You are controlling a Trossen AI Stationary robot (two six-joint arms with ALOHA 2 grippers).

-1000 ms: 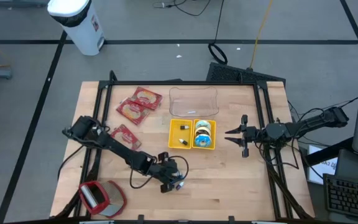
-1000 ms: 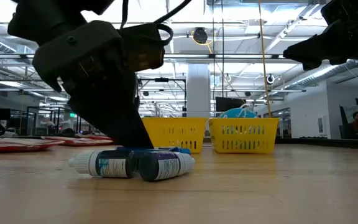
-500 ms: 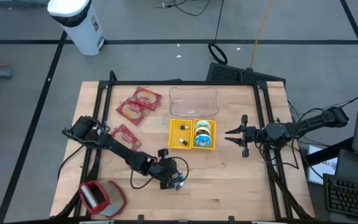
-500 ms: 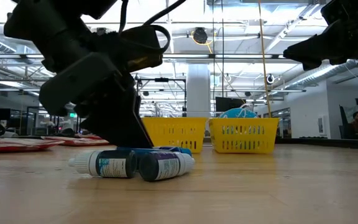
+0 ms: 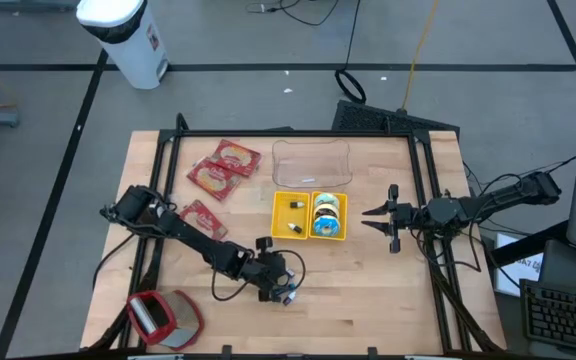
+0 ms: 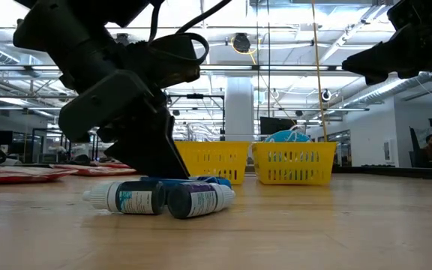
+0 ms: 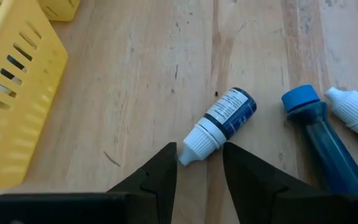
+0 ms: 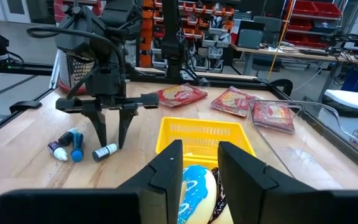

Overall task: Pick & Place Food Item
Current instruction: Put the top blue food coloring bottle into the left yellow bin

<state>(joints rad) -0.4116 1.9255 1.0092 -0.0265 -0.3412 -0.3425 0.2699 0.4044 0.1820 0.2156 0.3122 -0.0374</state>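
Observation:
The bottle slants across my left gripper's fingers with only its white cap close to them, so next I line up and grasp farther along the bottle's body.
Several small bottles lie on their sides on the wooden table near its front edge. My left gripper slants down over them, open. Its fingertips stand on either side of the white cap of a blue-labelled bottle. A blue-capped bottle and another white-capped one lie beside it. A frosted donut sits in the right yellow basket. Red food packets lie at the far left. My right gripper hangs open and level at the table's right side. My left gripper has one fingertip right beside the bottle's white cap, and I cannot tell whether it touches. The fingers slant down from the table's left, along the bottle. The bottle lies flat on the table.
A clear plastic tub stands behind the two yellow baskets. A red and grey device sits at the near left corner. Bare wood lies between the bottles and the baskets and toward the near right.
My left gripper has shifted a little sideways above the bottles. The bottles have not moved.

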